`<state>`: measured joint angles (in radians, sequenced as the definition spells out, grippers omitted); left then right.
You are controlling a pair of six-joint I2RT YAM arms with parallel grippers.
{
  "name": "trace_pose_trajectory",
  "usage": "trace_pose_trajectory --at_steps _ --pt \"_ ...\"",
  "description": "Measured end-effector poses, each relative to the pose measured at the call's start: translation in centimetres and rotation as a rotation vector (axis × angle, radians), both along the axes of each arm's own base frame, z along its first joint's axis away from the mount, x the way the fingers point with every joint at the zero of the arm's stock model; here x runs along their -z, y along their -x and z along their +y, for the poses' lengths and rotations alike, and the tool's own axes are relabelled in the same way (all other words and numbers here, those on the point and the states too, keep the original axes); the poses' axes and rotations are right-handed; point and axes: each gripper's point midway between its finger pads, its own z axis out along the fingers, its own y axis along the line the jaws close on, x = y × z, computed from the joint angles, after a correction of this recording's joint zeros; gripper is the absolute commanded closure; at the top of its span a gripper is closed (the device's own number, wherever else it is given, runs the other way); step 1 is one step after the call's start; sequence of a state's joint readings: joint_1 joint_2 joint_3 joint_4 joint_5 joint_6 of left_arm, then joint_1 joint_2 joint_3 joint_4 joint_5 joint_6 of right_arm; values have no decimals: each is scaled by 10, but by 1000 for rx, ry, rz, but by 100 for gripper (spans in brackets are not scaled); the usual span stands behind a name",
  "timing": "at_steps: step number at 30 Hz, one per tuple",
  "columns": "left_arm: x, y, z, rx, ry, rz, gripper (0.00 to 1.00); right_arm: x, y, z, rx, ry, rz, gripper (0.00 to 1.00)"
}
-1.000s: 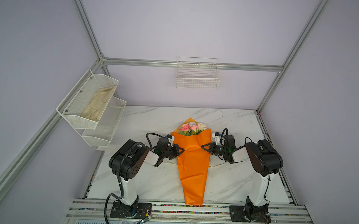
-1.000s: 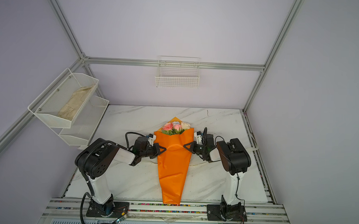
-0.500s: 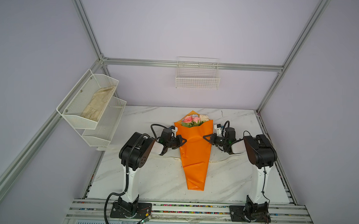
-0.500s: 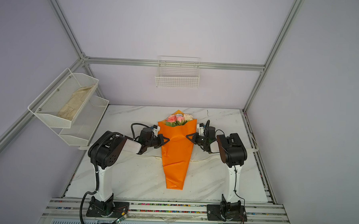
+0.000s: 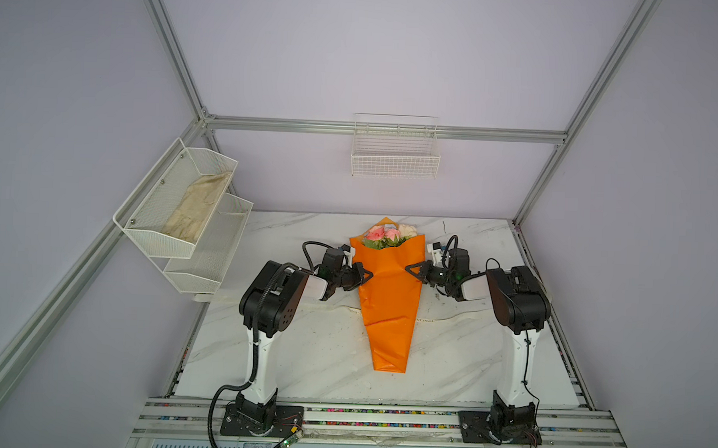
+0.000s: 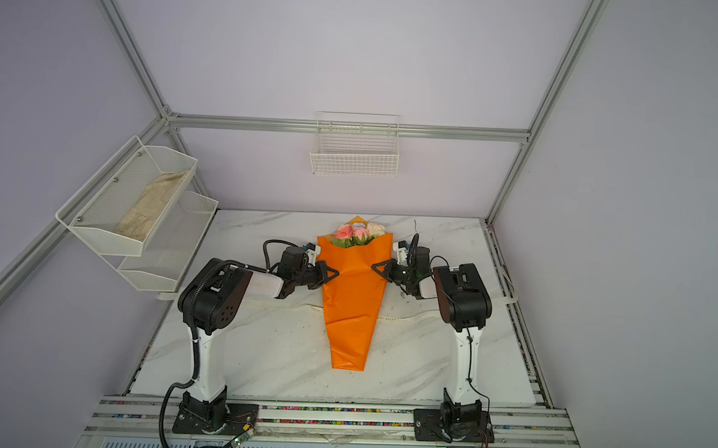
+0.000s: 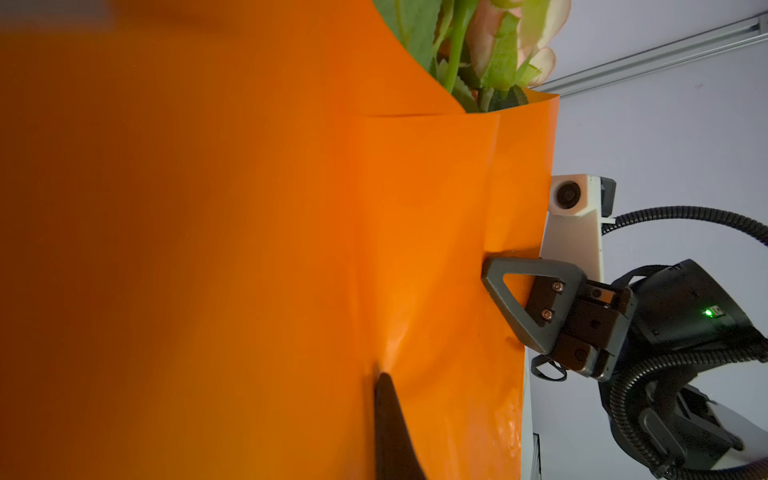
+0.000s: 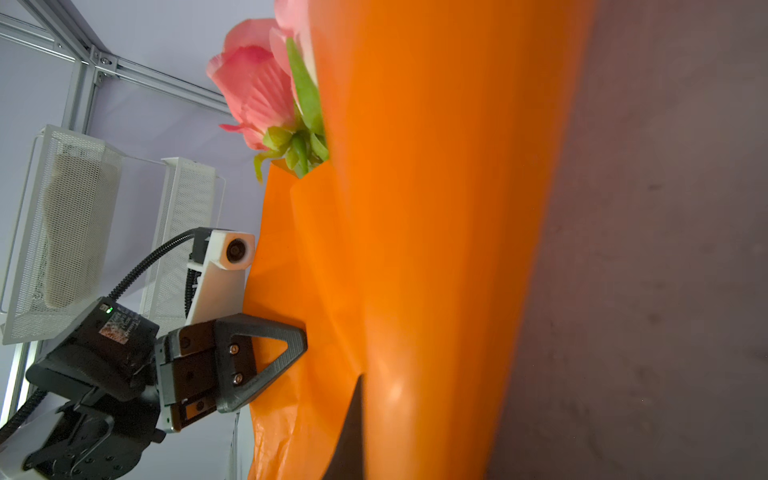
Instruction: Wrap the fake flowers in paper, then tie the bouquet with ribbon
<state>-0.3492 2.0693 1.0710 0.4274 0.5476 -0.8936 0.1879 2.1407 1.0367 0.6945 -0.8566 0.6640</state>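
Note:
The bouquet lies too far back, with the cream ribbon crossing nearer its tip (image 5: pixel 427 320), so both grippers should draw it toward the front (image 5: pixel 389 391) before my left gripper takes the ribbon.
The bouquet of fake flowers (image 5: pixel 389 293) (image 6: pixel 352 291) is an orange paper cone on the marble table, pink and cream roses (image 5: pixel 386 233) at its far end, tip toward the front. My left gripper (image 5: pixel 369 274) (image 6: pixel 335 272) is shut on the paper's left edge. My right gripper (image 5: pixel 408 269) (image 6: pixel 374 267) is shut on the right edge, opposite. In the left wrist view orange paper (image 7: pixel 249 249) fills the frame around my own dark fingertip (image 7: pixel 384 386), with the right gripper (image 7: pixel 488 274) pinching the far edge. The right wrist view shows a pink rose (image 8: pixel 257 83) and the left gripper (image 8: pixel 303 336).
A cream ribbon (image 5: pixel 440 320) (image 6: pixel 399 318) lies across the table (image 5: pixel 301 355) under the cone. A white mesh shelf (image 5: pixel 173 242) holding a pale cloth (image 5: pixel 195 209) hangs at the left. A wire basket (image 5: pixel 394 160) is fixed to the back wall.
Both grippers, shut on the paper's edges throughout, have carried the bouquet away from the front edge toward the back of the table. Both arms now reach farther out.

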Motion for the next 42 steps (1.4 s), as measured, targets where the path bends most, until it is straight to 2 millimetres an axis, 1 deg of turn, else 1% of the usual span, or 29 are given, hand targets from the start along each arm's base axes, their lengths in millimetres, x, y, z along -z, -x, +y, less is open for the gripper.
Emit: trace_pose_trajectory --at_steps 2,4,6,8,10,12,18,23,29,31,33,37,42 --pt "-17 4 0 7 13 -24 100 -11 8 -1 1 -4 -11 100" --pt "-37 14 0 17 29 -51 100 -27 15 -2 -1 -12 -33 100" --pt "-50 22 1 23 40 -74 100 -41 23 -3 -8 -23 -55 100" --pt "-59 32 1 30 47 -88 100 -50 31 -3 -15 -31 -70 100" --pt "-61 42 2 36 49 -91 100 -54 40 -4 -18 -34 -71 100" --pt "-57 50 1 43 45 -81 100 -52 49 -5 -19 -34 -59 100" --pt "-36 69 -1 56 30 -34 100 -32 69 -9 -16 -22 4 100" --pt "-26 68 0 45 21 -31 100 -21 69 -10 -11 -20 13 100" --pt "3 68 1 40 -3 19 100 6 70 -10 -6 -12 64 100" --pt "9 69 1 40 -8 31 100 10 70 -10 -5 -11 73 100" --pt "9 69 1 41 -11 30 100 11 69 -10 -4 -10 74 100" --pt "8 66 1 40 -17 27 100 6 64 -10 -4 -12 58 100" --pt "1 59 1 32 -33 5 100 1 56 -9 7 -9 41 100"
